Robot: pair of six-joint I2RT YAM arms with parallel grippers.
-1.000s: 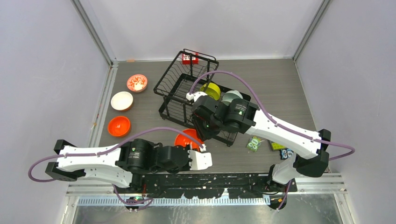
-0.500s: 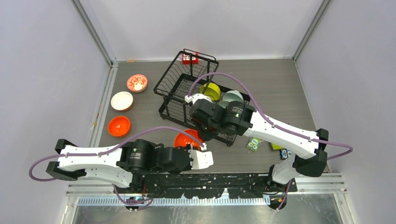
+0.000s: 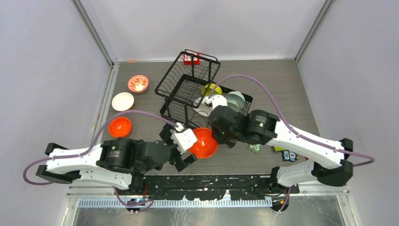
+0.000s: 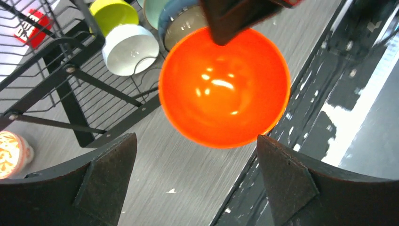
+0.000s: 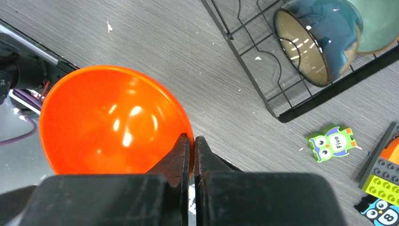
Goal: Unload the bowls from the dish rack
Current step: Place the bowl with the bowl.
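The left gripper's fingers are spread along the held orange bowl's rim, so the robot should rotate its left gripper until the fingers are on both sides of the orange bowl's rim, and then take the bowl over.
My right gripper is shut on the rim of a glossy orange bowl and holds it well above the table in front of the dish rack. My left gripper stands wide open just short of that orange bowl, its fingers apart from it. In the black wire dish rack I see a lime-yellow bowl, a white one, a pale mint one and a dark one with a tan inside. From above, the held bowl hangs between the left gripper and the right gripper.
Three bowls sit at the table's left: red-patterned, plain white, orange. A green owl card and toy blocks lie right of the rack. The black base rail runs along the near edge.
My left gripper has opened, let go of the orange bowl and drawn back to the left. My right gripper has shut on the bowl's rim and carried it slightly right.
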